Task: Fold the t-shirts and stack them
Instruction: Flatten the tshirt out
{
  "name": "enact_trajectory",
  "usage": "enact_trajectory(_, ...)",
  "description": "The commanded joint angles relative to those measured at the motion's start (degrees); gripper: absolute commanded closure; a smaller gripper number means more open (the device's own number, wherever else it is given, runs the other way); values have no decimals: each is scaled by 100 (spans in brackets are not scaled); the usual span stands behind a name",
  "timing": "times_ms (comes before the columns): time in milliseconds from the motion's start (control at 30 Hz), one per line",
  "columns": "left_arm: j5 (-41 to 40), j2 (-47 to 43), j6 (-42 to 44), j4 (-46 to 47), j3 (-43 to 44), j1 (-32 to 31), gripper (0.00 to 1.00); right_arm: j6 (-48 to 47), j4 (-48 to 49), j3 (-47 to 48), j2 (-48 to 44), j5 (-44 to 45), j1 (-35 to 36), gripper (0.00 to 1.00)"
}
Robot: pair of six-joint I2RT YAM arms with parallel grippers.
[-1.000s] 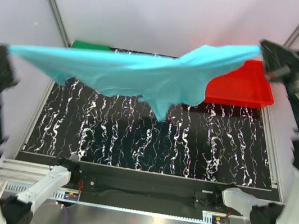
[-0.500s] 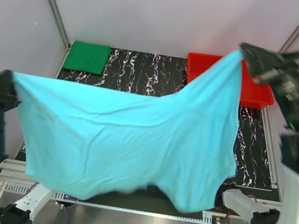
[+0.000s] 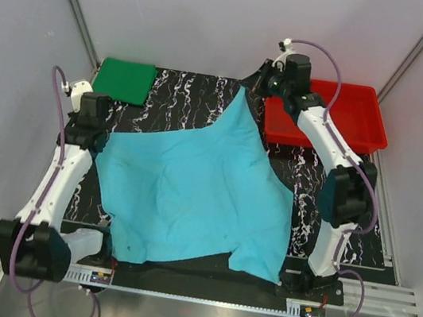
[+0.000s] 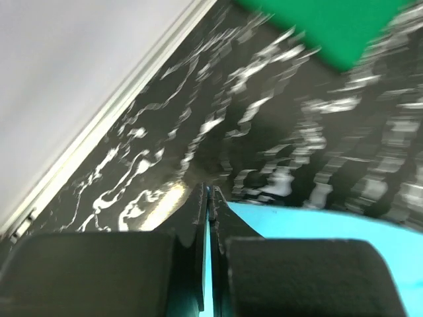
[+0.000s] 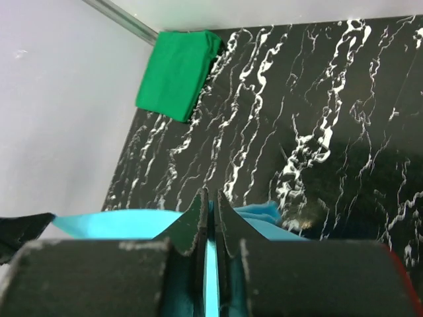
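The light cyan-blue t-shirt is hanging over the near table edge (image 3: 173, 247). Both my grippers should raise it high and put it down closer to the dark green t-shirt (image 3: 125, 81).
The light cyan-blue t-shirt (image 3: 199, 189) lies spread out flat over the black marbled table, reaching from the far middle to the near edge. My left gripper (image 3: 101, 135) is shut on its left corner, and the cloth shows between the jaws in the left wrist view (image 4: 209, 205). My right gripper (image 3: 247, 86) is shut on its far corner, with cyan cloth pinched between the jaws in the right wrist view (image 5: 211, 205). The dark green t-shirt (image 3: 125, 80) lies folded at the far left corner; it also shows in the right wrist view (image 5: 178, 72) and the left wrist view (image 4: 330, 26).
A red plastic tray (image 3: 339, 114) stands at the far right of the table, behind my right arm. Grey walls and metal frame rails enclose the table on the left, right and back.
Both arms have swung the cyan shirt down from mid-air and laid it spread on the table. The arms have come low, the left one still moving, each still gripping its corner.
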Motion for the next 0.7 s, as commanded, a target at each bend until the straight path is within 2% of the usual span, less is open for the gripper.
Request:
enact_trajectory(0,307,664,-26,1082,42,575,100,-315,293,1102,440,-217,31,100)
enact_trajectory(133,317,1788,88,1241,375,1076,100,-209,-102,1877,1460,-243,40,100)
enact_trajectory(167,525,2096,210,1319,524,1138,100,-183,-277,2175,1705,-217,40,100)
enact_trajectory(367,843,2994,334,1181,1209,1270,100,-393,-612,2950,2199,-94,31,100)
enact_trajectory(500,1089,3057,290,1100,1395,1279,100,-403,-911,3486,2314,46,-39,100)
enact_trajectory(667,1545,2460,-78,811,1868,1279,100,-332,-815,3549,1805,380,-170,100)
